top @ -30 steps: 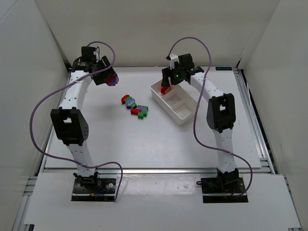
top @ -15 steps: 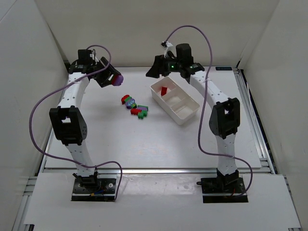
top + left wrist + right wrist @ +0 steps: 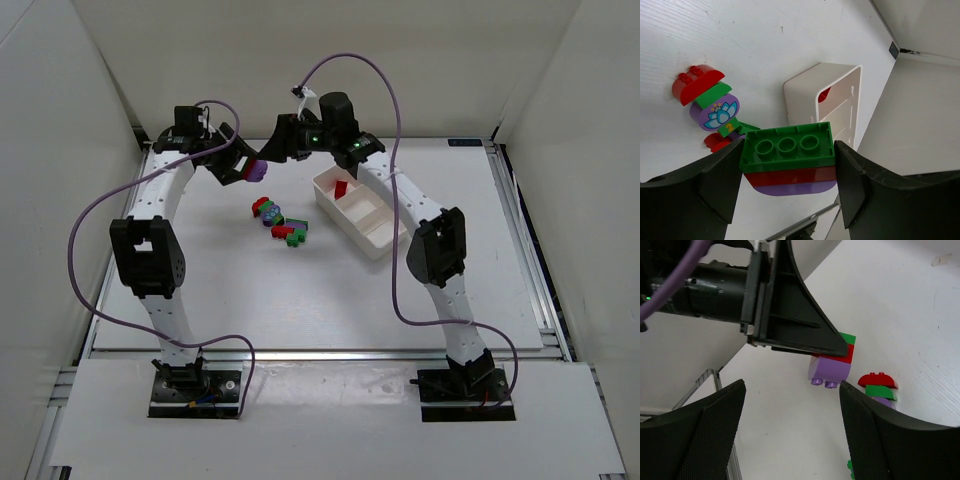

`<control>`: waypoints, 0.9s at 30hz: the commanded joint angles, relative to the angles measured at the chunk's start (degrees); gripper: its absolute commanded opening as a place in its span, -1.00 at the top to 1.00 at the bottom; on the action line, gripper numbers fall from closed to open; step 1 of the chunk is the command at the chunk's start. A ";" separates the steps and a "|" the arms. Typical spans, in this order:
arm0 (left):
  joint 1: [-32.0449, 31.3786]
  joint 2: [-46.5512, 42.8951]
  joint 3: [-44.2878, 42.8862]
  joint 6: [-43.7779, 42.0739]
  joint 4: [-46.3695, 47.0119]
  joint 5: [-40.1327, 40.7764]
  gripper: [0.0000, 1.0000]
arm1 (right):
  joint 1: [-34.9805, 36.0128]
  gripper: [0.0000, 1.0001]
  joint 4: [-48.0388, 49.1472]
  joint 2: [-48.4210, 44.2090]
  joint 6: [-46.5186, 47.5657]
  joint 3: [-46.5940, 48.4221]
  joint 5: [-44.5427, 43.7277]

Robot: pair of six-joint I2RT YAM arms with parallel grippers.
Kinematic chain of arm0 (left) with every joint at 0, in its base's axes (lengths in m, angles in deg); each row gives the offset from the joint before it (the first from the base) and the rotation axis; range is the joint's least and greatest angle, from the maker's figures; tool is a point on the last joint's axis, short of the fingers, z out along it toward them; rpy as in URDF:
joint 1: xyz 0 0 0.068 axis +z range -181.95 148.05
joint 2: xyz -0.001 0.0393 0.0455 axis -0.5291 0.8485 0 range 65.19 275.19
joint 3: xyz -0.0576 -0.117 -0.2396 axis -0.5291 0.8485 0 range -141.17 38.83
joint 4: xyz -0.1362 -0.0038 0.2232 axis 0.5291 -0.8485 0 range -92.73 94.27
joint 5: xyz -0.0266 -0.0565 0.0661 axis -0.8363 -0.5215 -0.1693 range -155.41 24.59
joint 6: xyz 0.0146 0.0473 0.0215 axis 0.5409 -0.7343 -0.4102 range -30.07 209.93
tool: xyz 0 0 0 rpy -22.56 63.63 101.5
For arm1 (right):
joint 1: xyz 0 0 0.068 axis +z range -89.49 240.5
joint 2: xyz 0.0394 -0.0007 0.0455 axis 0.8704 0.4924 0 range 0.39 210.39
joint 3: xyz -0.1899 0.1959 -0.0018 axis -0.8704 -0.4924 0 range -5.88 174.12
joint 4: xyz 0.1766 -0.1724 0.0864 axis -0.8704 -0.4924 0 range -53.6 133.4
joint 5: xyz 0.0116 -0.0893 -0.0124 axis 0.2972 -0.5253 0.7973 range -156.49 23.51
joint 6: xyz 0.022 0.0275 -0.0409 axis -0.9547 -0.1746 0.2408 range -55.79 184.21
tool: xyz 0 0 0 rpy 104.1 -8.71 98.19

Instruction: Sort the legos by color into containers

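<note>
The purple lego (image 3: 829, 369) juts clear of my left gripper toward the open fingers, so my right gripper should keep advancing until they straddle its sides (image 3: 845, 372), then close.
My left gripper (image 3: 789, 170) is shut on a stack of three legos (image 3: 787, 160), green on red on purple, held above the table at the back left (image 3: 254, 170). My right gripper (image 3: 792, 415) stands open just right of that stack (image 3: 832, 365), its fingers apart from it and nothing between them; in the top view it hangs at the back centre (image 3: 274, 152). The rest of the legos (image 3: 280, 222) lie in a small red, green and purple heap mid-table. The white tray of containers (image 3: 385, 240) lies right of the heap, with one red lego (image 3: 341, 187) in its far compartment.
White walls enclose the table on the left, back and right. Purple cables loop above both arms. The right arm reaches leftward over the tray's far end. In the left wrist view the tray (image 3: 805, 92) is seen end-on beyond the heap (image 3: 710, 102).
The right arm has swung left from over the tray, leaving the red lego in the far compartment, and now faces the left gripper. The left gripper has moved right with its stack.
</note>
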 commanded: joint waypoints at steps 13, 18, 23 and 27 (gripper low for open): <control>-0.87 -0.43 -1.84 1.99 2.69 -1.99 0.80 | 1.06 -0.59 -2.07 2.53 -4.24 0.67 -4.45; -0.87 -0.43 -1.84 2.43 2.96 -2.52 0.80 | 1.58 -0.58 -2.08 3.41 -3.62 0.50 -3.84; -1.31 -0.78 -1.23 3.13 3.22 -3.31 0.80 | 1.76 -0.58 -2.16 4.20 -2.83 0.41 -4.01; -1.49 -0.95 -0.96 3.39 3.57 -3.84 0.80 | 1.76 -0.56 -2.07 4.55 -2.39 0.32 -4.10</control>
